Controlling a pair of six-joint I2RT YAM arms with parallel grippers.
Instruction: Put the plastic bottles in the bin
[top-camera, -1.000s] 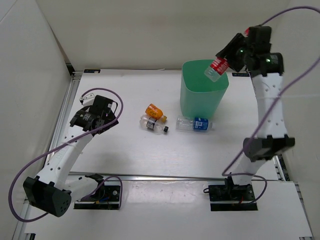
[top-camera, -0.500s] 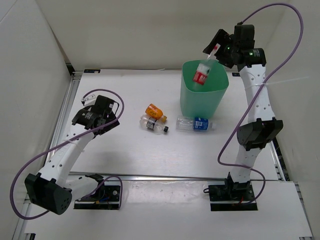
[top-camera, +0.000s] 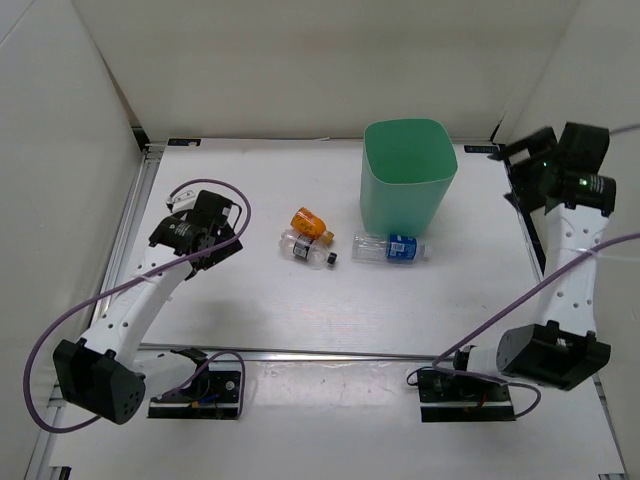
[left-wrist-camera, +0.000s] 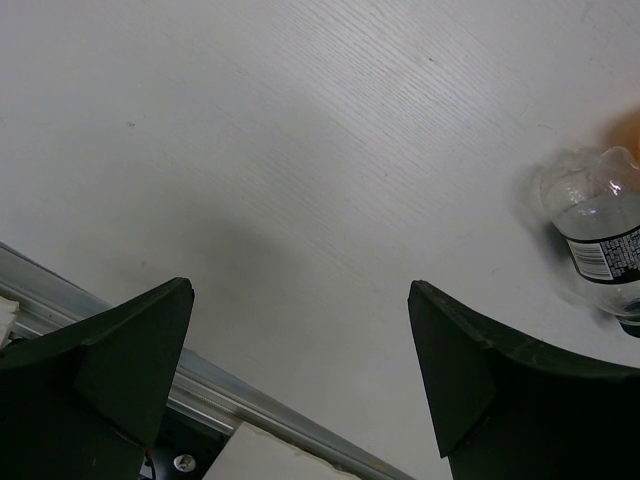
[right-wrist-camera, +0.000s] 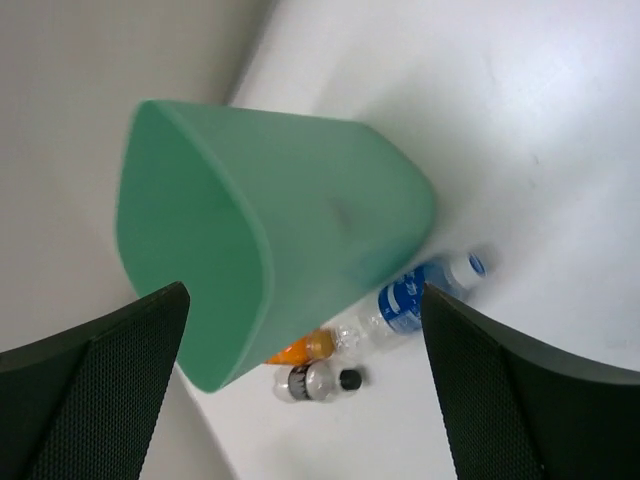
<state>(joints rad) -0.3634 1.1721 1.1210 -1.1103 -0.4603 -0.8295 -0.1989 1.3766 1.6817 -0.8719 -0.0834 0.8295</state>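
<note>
The cap end (top-camera: 428, 251) lies free of the bin and faces the fingers, so my right gripper should go down next toward the blue-label bottle's neck (top-camera: 419, 250) until the fingers are on both sides of it.
The mint-green bin (top-camera: 405, 200) stands upright at the back of the table, its inside facing the right wrist view (right-wrist-camera: 330, 220). Three plastic bottles lie to its left and front: a squat orange one (top-camera: 308, 222), a clear one with a black cap (top-camera: 305, 250) and a clear one with a blue label (top-camera: 392, 247). My right gripper (top-camera: 515, 172) hangs open and empty to the right of the bin, up in the air (right-wrist-camera: 305, 290). My left gripper (top-camera: 212, 245) is open over bare table (left-wrist-camera: 300, 290), left of the black-capped bottle (left-wrist-camera: 600, 240).
A metal rail (top-camera: 330, 352) runs along the table's near edge and shows below the left fingers (left-wrist-camera: 120, 330). White walls close in the left, back and right sides. Purple cables loop off both arms.
The right gripper opened and let go of the red-labelled bottle, which dropped into the bin. The right arm then swung away to the bin's right. The left arm barely moved.
</note>
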